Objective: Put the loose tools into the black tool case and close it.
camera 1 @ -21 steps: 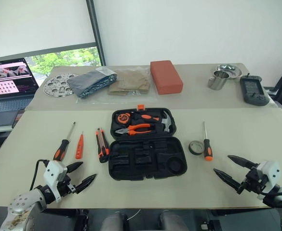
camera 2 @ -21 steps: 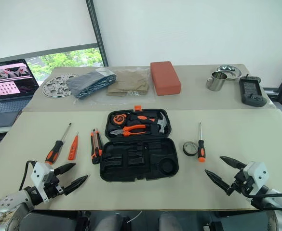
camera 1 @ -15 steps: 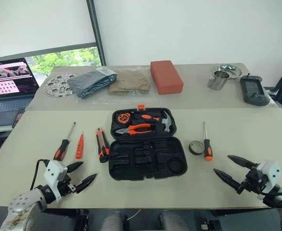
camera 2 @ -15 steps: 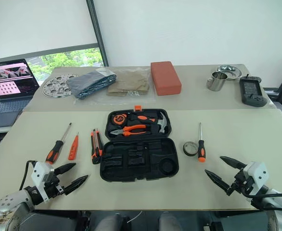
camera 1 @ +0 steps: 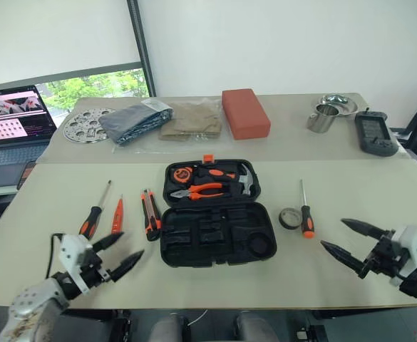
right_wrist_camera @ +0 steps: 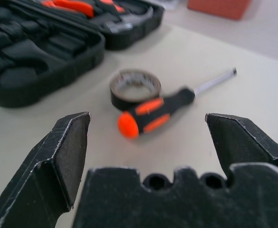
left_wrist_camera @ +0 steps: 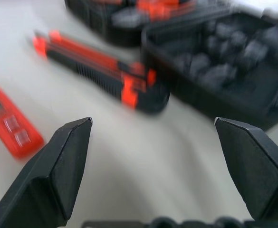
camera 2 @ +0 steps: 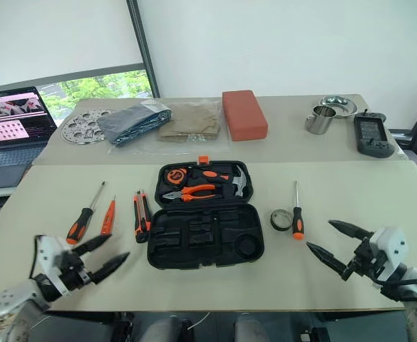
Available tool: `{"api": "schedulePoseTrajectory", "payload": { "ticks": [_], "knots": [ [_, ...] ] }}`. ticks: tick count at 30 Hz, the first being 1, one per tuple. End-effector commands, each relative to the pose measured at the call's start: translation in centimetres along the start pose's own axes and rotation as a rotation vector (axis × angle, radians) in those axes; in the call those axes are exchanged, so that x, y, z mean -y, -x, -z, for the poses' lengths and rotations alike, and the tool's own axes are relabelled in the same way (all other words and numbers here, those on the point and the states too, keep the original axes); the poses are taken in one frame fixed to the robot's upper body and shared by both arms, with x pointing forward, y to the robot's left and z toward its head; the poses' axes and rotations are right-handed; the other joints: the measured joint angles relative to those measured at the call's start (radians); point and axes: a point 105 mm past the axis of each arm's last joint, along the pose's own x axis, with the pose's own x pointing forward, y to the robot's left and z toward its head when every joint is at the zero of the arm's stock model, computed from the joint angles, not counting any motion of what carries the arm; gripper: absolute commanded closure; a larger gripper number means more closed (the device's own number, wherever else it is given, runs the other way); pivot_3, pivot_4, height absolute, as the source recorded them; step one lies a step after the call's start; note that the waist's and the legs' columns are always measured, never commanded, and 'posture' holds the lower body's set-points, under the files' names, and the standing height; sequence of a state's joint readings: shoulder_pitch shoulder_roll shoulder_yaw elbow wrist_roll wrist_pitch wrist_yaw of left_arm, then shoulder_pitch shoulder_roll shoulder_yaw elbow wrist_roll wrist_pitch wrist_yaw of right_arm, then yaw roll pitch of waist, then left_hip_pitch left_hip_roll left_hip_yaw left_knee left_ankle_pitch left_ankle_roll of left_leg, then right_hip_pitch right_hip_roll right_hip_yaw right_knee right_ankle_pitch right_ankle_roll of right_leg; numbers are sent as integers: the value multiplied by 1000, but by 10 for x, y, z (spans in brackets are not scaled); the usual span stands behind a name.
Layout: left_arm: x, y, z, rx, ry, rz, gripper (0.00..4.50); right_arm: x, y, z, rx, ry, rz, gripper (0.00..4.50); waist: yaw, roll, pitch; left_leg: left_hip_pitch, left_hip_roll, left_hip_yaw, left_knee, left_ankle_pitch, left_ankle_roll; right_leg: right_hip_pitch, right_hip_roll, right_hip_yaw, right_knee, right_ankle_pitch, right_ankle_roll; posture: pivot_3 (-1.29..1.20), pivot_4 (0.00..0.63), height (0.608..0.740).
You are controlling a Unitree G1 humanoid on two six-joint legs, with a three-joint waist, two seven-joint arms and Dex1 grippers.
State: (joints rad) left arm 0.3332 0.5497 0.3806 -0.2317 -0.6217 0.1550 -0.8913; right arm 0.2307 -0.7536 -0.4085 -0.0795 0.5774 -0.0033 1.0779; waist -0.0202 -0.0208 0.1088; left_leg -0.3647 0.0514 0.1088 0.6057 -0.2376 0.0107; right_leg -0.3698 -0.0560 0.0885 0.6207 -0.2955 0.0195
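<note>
I see a long hollow [camera 1: 204, 213] running along the case's hinge, so the long screwdriver [camera 1: 91, 221] beside the small orange screwdriver should rest lengthwise there when I lower it.
The black tool case [camera 1: 171, 239] lies open at the middle of the near table, its front half showing bare recesses. To its left lie a long screwdriver [camera 1: 94, 214], a small orange screwdriver [camera 1: 117, 216] and a utility knife [camera 1: 150, 214]. On its right a black tape roll [camera 1: 289, 218] touches a second long screwdriver [camera 1: 306, 214]. My left gripper [camera 1: 132, 244] hovers open near the front edge, just short of the left tools. Off to the right of the tape roll, my right gripper [camera 1: 332, 232] is open too. Neither holds anything.
Pliers [camera 1: 207, 190], a hammer [camera 1: 245, 182] and a tape measure sit in the case's rear half. The back table carries a perforated metal disc [camera 1: 87, 126], bagged cloths [camera 1: 133, 120], an orange block [camera 1: 245, 112], a steel cup [camera 1: 323, 117] and a black handheld device [camera 1: 376, 133].
Both grippers have risen slightly above the table; the right one has also drifted a little to the right. The tools and the case have not moved.
</note>
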Motion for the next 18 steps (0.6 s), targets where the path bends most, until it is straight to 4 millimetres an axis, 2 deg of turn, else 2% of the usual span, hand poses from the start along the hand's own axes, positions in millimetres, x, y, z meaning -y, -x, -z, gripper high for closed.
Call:
{"api": "schedulePoseTrajectory", "payload": {
  "ticks": [1, 7, 11, 18],
  "knots": [
    [-34, 11, -30, 99, 24, -186, 80, -23, -28, -50, 94, 46, -174, 0, -1, 0, 0, 0, 0, 0, 0, 0, 0, 0, 0, 0, 1, 0, 0, 0, 150, 740],
    [-93, 18, -27, 15, 10, -495, 80, -48, -64, -81, 153, 104, -338, 0, 6, -4, 2, 4, 0, -3, 4, 0, 0, 0, 10, -1, 1, 0, 1, 0, 150, 740],
    [-92, 10, -15, -68, 16, -488, 80, -53, -74, -85, 174, 108, -374, 0, 8, -4, 0, 2, 0, -5, 2, 0, 0, -1, 10, -2, 1, 1, 0, 0, 150, 740],
    [-91, -4, 8, -182, 53, -512, 80, -57, -78, -81, 181, 98, -372, 0, 8, -1, -1, -4, 0, -14, 0, -1, -2, -2, 8, -9, -3, 1, -2, 0, 150, 740]
  ]
}}
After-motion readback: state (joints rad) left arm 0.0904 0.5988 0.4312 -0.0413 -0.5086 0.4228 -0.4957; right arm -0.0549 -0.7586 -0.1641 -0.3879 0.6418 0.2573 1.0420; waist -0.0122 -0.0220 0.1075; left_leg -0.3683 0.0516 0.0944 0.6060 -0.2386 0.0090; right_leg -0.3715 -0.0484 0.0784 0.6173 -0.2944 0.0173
